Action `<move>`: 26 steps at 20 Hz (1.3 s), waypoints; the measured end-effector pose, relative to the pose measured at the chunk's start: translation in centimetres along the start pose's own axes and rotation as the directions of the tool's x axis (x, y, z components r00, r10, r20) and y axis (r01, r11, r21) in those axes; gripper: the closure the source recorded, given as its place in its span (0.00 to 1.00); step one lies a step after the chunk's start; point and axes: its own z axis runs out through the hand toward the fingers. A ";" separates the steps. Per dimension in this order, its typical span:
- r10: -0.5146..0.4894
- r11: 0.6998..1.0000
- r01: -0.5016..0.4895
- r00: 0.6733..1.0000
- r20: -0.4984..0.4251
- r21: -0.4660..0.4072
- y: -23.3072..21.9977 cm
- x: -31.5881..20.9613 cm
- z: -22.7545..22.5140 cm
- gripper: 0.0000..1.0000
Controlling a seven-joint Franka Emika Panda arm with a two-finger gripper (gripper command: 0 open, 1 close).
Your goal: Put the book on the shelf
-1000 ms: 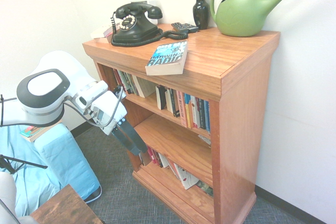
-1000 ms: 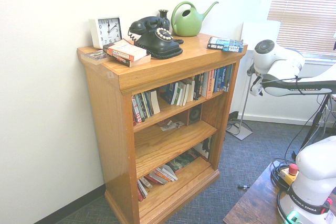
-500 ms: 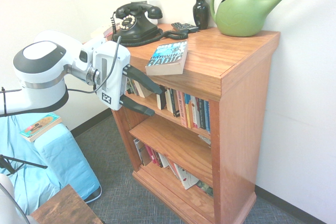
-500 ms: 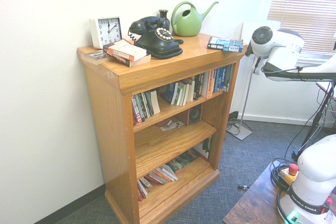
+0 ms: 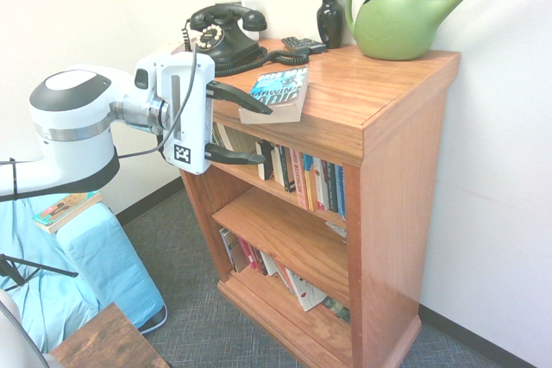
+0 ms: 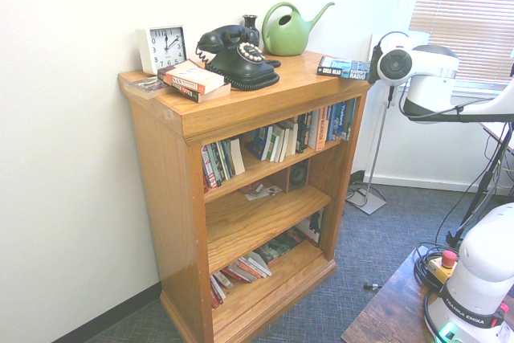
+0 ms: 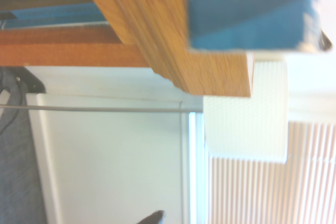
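Observation:
The thick book (image 5: 278, 92) sticks out past the slab's front edge (image 5: 274, 121) and both its covers can be reached, so the book will stay closed and stiff when the robot carries it.
The book (image 5: 278, 92), teal and black with white letters, lies flat on the bookcase's top slab and overhangs its front edge; it also shows at the slab's right corner (image 6: 345, 67) and as a blurred blue block (image 7: 252, 9). My gripper (image 5: 266, 134) is open and turned on its side, just left of the book. One finger reaches the slab's edge beside the book. The other stands in front of the upright paperbacks on the shelf (image 5: 293, 202), the highest inner board (image 6: 257, 170). Nothing is between the fingers. In the second exterior view the arm's wrist hides them.
On the top slab stand a black telephone (image 5: 220, 36), a dark vase (image 5: 329, 15), a green watering can (image 5: 401, 15), a white clock (image 6: 166, 46) and an orange-covered book stack (image 6: 193, 80). A blue padded seat (image 5: 95, 265) sits below the arm.
The gripper has risen from beside the lower boards to the level of the top slab, turned toward the bookcase and closed in on the book. The book has not moved.

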 end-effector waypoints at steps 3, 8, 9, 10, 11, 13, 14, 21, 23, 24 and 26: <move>-0.038 0.999 0.039 0.998 -0.056 0.018 -0.4 -0.7 0.3 0.00; -0.075 0.996 0.082 0.987 -0.141 0.044 -0.6 -0.5 0.6 0.00; -0.081 0.995 0.088 0.985 -0.151 0.046 -0.8 -0.2 0.4 0.00; -0.086 0.994 0.095 0.983 -0.162 0.048 -1.0 0.1 0.2 0.00; -0.091 0.994 0.101 0.981 -0.171 0.048 -1.2 0.4 0.0 0.00; -0.096 0.993 0.108 0.978 -0.183 0.052 -1.6 0.8 -0.4 0.00; -0.098 0.993 0.109 0.977 -0.189 0.054 -1.8 1.1 -0.5 0.00; -0.099 0.989 0.120 0.969 -0.225 0.081 -3.0 3.5 -1.0 0.00; -0.100 0.990 0.119 0.970 -0.220 0.079 -3.1 4.0 -0.4 0.00; -0.101 0.990 0.120 0.971 -0.215 0.078 -3.2 4.1 0.0 0.00; -0.100 0.990 0.118 0.974 -0.204 0.077 -3.1 4.2 0.7 0.00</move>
